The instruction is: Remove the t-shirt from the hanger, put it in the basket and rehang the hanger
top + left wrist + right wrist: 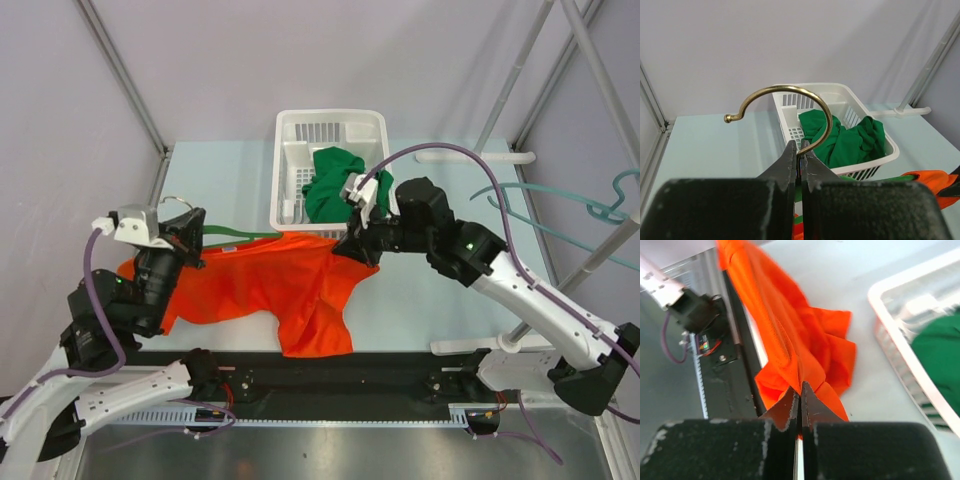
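Note:
I should pull the orange t-shirt away toward the frame with my right gripper, because the t-shirt still sits around the green hanger (216, 249) below my left gripper.
An orange t-shirt (270, 285) hangs stretched above the table on a green hanger (235, 236) with a brass hook (785, 97). My left gripper (188, 228) is shut on the hook's stem (801, 155) at the shirt's left end. My right gripper (362, 245) is shut on the shirt's right edge; the orange cloth (790, 335) fans out from between its fingertips (800, 390). Part of the shirt droops over the table's near edge (315, 335).
A white basket (290, 165) holding a green garment (330, 185) stands at the back centre; it also shows in the left wrist view (875, 160). A teal hanger (560, 205) hangs on the frame at the right. A black rail (400, 375) runs along the near edge.

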Robot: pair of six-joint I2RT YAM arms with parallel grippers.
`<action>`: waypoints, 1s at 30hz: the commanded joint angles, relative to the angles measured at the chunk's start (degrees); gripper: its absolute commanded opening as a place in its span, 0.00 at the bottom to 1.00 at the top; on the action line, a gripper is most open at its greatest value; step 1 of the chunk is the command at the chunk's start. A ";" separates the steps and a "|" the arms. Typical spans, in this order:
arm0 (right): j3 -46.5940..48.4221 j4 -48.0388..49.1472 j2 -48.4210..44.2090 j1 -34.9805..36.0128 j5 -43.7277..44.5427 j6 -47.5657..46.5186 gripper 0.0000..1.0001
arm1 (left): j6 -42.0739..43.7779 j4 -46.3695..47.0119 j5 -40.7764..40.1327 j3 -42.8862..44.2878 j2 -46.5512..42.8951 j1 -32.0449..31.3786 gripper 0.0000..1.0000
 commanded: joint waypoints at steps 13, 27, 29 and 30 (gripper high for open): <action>0.55 -6.55 -20.87 1.38 45.31 27.07 0.00 | 2.75 13.42 -13.03 -12.27 -7.99 0.16 0.00; -7.28 -13.49 -23.79 1.65 57.35 29.89 0.00 | 0.20 11.58 -12.07 -6.91 -13.19 0.16 0.00; -7.98 -15.61 -24.31 1.30 61.64 31.20 0.00 | 0.38 11.23 -13.64 -6.65 -13.89 0.16 0.00; -8.94 -16.22 -24.67 1.12 62.62 32.86 0.00 | 0.72 11.14 -14.17 -6.56 -14.15 0.16 0.00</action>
